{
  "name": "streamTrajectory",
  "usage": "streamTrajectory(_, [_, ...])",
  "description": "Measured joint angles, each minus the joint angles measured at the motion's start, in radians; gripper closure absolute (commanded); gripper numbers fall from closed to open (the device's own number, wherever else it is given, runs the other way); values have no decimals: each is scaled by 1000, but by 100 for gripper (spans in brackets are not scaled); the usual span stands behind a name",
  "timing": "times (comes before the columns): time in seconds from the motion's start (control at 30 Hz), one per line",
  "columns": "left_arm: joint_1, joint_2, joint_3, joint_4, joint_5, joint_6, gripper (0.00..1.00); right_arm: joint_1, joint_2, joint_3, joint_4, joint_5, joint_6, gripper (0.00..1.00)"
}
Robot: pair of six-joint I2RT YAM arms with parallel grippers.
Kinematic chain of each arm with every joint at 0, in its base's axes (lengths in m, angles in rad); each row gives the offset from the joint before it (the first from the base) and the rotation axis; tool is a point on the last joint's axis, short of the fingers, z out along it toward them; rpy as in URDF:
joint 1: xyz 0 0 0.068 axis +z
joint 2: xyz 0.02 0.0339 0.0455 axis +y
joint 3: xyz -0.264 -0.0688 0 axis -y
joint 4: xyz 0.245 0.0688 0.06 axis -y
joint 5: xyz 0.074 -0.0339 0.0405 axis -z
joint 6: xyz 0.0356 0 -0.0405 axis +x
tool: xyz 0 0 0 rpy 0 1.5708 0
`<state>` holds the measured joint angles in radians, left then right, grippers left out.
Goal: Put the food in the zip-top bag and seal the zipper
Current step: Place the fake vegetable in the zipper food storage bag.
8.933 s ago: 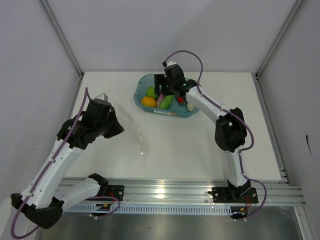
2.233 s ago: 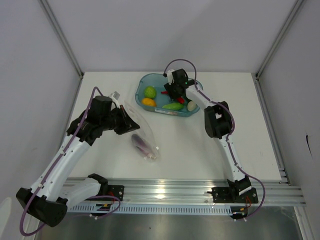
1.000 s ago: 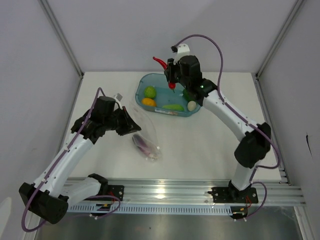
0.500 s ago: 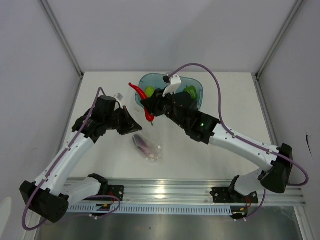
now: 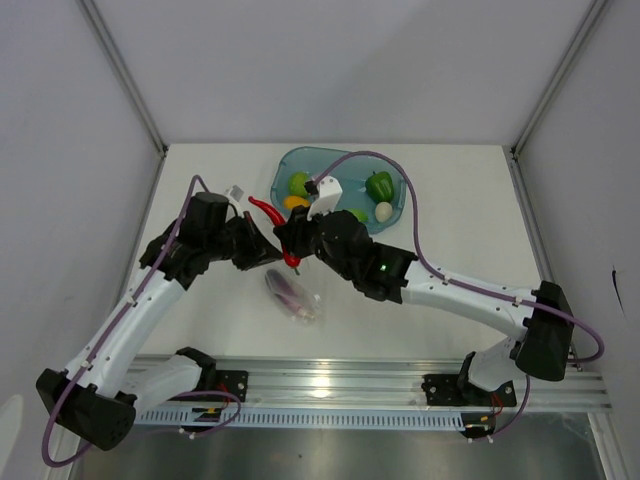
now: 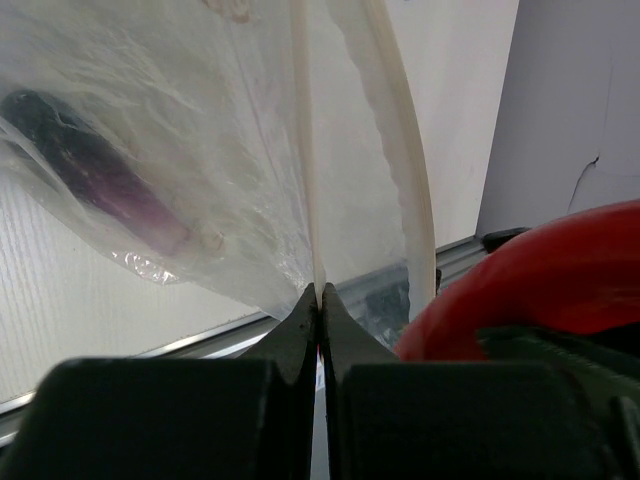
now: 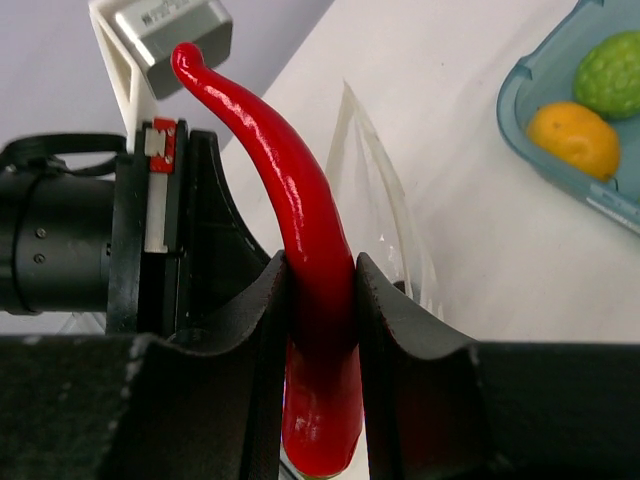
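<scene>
I should keep lowering my right gripper, because the red chili's thick end (image 7: 322,435) is over the bag's opening (image 6: 362,205), and then let go of the chili inside the zip-top bag.
My right gripper (image 7: 322,268) is shut on the red chili (image 7: 300,200), which stands upright between its fingers just above the open mouth of the zip-top bag (image 7: 385,225). From above, the chili (image 5: 263,208) hangs beside my left gripper (image 5: 267,247). That left gripper (image 6: 320,295) is shut on one strip of the zipper (image 6: 303,150) and holds the bag's mouth up. The clear bag (image 5: 300,295) lies on the table with the purple eggplant (image 6: 100,175) inside. The chili (image 6: 540,270) shows at the right of the left wrist view.
The teal tray (image 5: 395,170) stands at the back centre and holds a green pepper (image 5: 379,186), a white egg (image 5: 383,211), a light green piece (image 5: 299,183) and a yellow-orange piece (image 7: 578,138). White walls close in the table's left, back and right.
My right arm has carried the chili from above the tray leftward and nearer, to the bag's mouth. The left gripper has kept its hold on the bag almost unmoved.
</scene>
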<state>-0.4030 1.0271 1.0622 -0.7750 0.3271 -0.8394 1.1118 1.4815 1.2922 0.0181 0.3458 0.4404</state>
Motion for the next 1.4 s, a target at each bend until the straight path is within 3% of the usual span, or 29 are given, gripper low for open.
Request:
streamTrajectory(0.57, [0, -11, 0, 0, -1, 1, 99, 29, 14, -39, -77, 75, -48, 64])
streamTrajectory(0.8, [0, -11, 0, -5, -5, 2, 99, 37, 14, -51, -112, 91, -81, 23])
streamTrajectory(1.2, [0, -11, 0, -23, -28, 11, 100, -5, -36, 62, -136, 69, -282, 24])
streamTrajectory(1.3, [0, -11, 0, -30, -42, 13, 99, -89, -89, 75, -102, 2, -348, 25])
streamTrajectory(1.4, [0, -12, 0, -40, -55, 21, 99, -259, -113, 99, -72, -113, -386, 25])
